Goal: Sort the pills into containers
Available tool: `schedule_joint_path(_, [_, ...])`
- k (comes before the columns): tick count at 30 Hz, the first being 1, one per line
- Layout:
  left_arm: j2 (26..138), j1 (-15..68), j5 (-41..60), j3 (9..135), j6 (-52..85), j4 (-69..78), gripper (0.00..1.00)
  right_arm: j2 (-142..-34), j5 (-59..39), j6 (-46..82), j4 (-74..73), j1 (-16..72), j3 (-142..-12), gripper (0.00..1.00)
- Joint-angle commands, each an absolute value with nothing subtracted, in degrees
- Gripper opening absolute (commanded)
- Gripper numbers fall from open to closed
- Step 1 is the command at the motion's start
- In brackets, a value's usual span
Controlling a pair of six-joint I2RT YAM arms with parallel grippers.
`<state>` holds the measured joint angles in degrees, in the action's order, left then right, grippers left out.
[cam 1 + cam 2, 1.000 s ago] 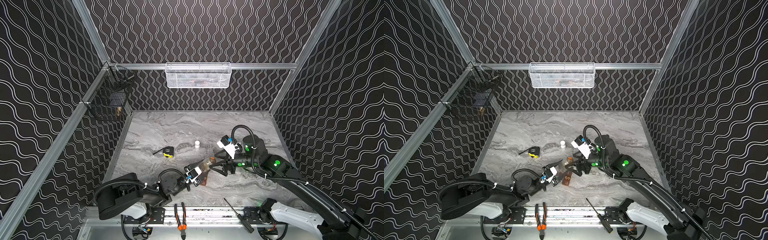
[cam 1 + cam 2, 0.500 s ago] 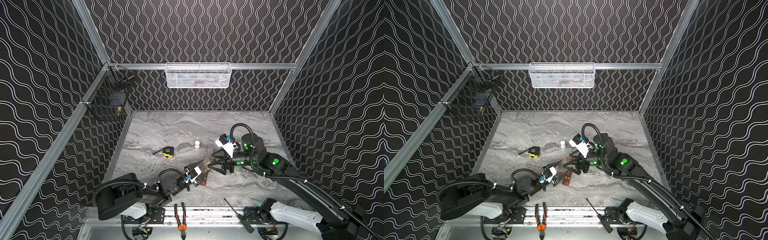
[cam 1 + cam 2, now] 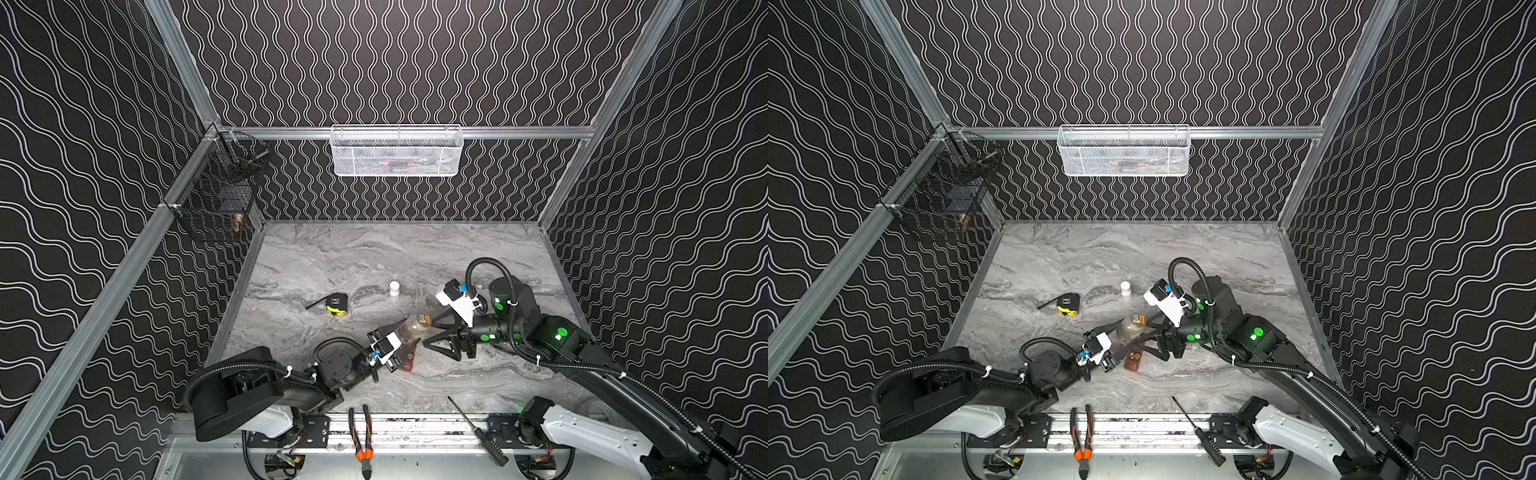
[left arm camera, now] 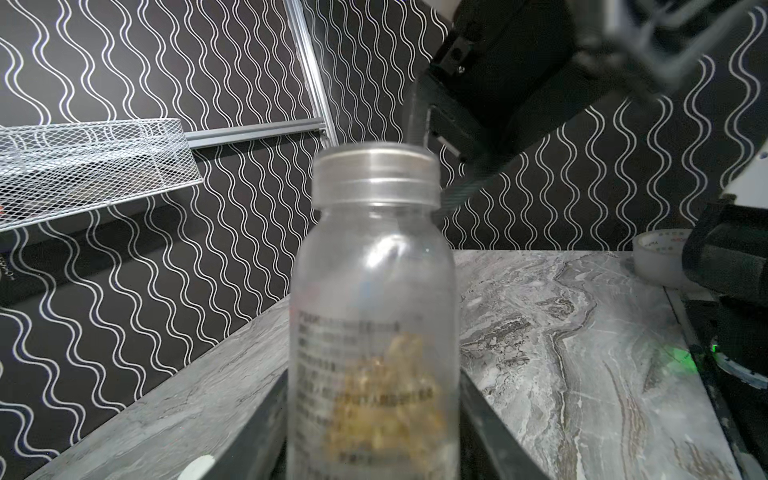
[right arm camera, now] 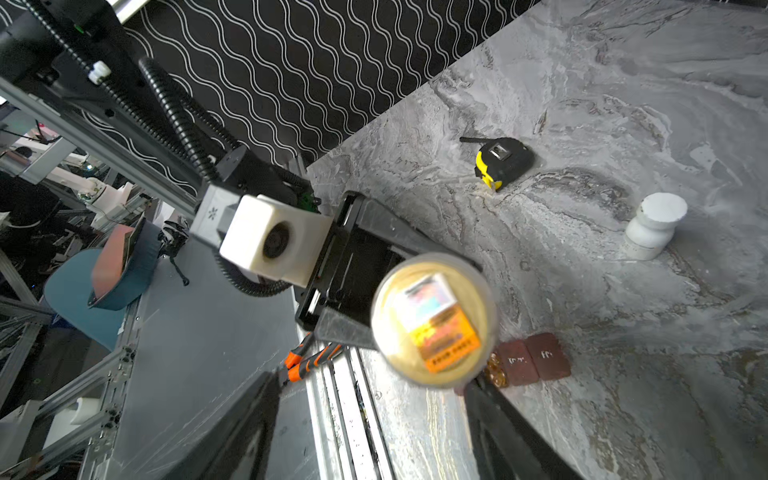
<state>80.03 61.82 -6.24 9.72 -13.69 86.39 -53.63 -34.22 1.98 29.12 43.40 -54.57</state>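
Observation:
My open right gripper keeps moving in, as the clear bottle's capped opening (image 3: 423, 320) points at it, until its fingers close around the cap (image 3: 1137, 319).
A clear bottle (image 3: 413, 328) (image 3: 1131, 327) (image 4: 374, 291) is tilted above the table, and my left gripper (image 3: 404, 340) (image 4: 374, 436) is shut on its body. Yellowish pills (image 4: 386, 386) lie inside it. My right gripper (image 3: 430, 334) (image 5: 374, 384) is open, its fingertips just short of the bottle's mouth (image 5: 434, 320) and neither touching it. The containers (image 3: 407, 361) (image 3: 1133, 360) (image 5: 534, 357), a reddish-brown strip, lie on the table just under the bottle. Amber pills (image 5: 496, 370) show at the strip's end nearest the bottle.
A small white capped piece (image 3: 394, 288) (image 5: 652, 228) stands behind the bottle, with a yellow-black tape measure (image 3: 336, 304) (image 5: 503, 162) to its left. Pliers (image 3: 360, 432) and a screwdriver (image 3: 478, 430) lie on the front rail. A tape roll (image 4: 660, 262) sits at the table's right edge.
The right gripper's open jaws have drawn back from the bottle's mouth and its wrist has shifted slightly. The left arm and the bottle have stayed put.

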Motion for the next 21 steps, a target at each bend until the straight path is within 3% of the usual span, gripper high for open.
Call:
schedule_joint_path(1, [79.8,61.7,-6.5,9.6,-13.2,88.5,0.0,-53.4,-33.7,0.7,30.6,43.4,-55.7,0.77])
schedule_joint_path(10, [79.0,61.7,-6.4,9.1,-12.6,88.3,0.0,-59.0,-27.4,-0.5,28.7,43.2,-62.0,0.86])
schedule_joint_path(21, [78.8,61.7,-6.4,9.6,-12.5,88.0,0.0,-63.7,-34.7,-0.7,28.4,43.5,-64.0,0.81])
